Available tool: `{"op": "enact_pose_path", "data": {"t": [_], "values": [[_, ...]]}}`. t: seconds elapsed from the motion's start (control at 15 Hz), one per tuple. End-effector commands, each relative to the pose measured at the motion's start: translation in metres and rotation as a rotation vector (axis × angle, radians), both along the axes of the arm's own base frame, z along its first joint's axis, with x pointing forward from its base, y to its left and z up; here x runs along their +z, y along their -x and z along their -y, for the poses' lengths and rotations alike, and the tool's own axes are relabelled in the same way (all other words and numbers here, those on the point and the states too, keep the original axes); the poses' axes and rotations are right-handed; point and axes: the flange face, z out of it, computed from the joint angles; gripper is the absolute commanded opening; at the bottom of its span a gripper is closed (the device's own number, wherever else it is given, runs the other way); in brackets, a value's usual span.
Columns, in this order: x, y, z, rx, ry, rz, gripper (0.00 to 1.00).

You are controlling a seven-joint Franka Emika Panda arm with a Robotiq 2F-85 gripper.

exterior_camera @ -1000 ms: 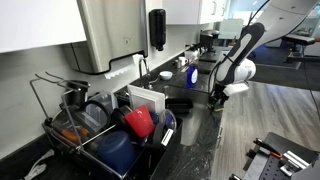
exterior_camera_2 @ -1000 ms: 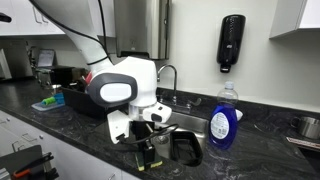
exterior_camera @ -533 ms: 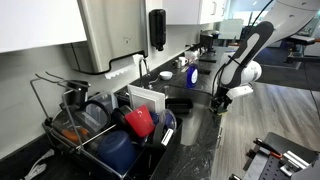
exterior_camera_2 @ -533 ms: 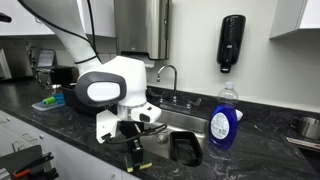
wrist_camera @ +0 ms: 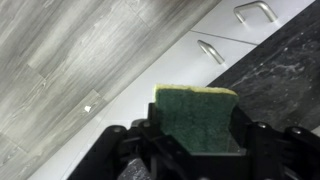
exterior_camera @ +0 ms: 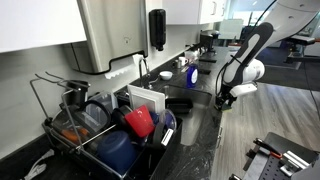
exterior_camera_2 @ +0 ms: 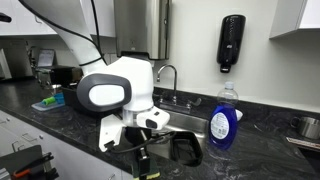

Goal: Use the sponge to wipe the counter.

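The sponge (exterior_camera_2: 152, 177) hangs out past the front edge of the counter, above the white drawers. Next, my gripper moves it back in over the black marbled stone (wrist_camera: 270, 82) before wiping.
My gripper (wrist_camera: 196, 132) is shut on the sponge (wrist_camera: 195, 112), whose dark green scouring face and pale yellow edge fill the space between the fingers in the wrist view. In both exterior views the gripper (exterior_camera: 218, 100) (exterior_camera_2: 141, 160) points down at the front edge of the black marbled counter (exterior_camera: 200, 135) (exterior_camera_2: 60, 115), beside the inset sink (exterior_camera_2: 192, 124). The wrist view shows the counter's edge (wrist_camera: 285, 55) at the right. The sponge can be seen in the exterior views, at the lower end of the gripper.
A black container (exterior_camera_2: 185, 148) lies in the sink by the gripper. A blue soap bottle (exterior_camera_2: 221, 122) and a faucet (exterior_camera_2: 170, 75) stand behind it. A full dish rack (exterior_camera: 100, 130) sits at one end, a white mug beyond. White drawers with handles (wrist_camera: 215, 50) and grey floor (wrist_camera: 60, 70) lie below.
The arm has carried the sponge outward, to and over the counter's front edge. The grip on the sponge is unchanged.
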Motion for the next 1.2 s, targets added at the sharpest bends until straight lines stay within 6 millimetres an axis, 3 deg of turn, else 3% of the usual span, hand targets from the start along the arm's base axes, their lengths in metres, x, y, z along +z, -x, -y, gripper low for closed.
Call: {"op": "enact_pose_path", "data": {"t": [0.0,0.87,1.13], "values": [[-0.01,-0.006,-0.003,0.01,0.009,-0.007,0.44],[-0.01,-0.015,-0.061,0.128,-0.027,-0.021,0.44],[-0.014,-0.015,-0.058,0.124,-0.012,-0.032,0.44]]}}
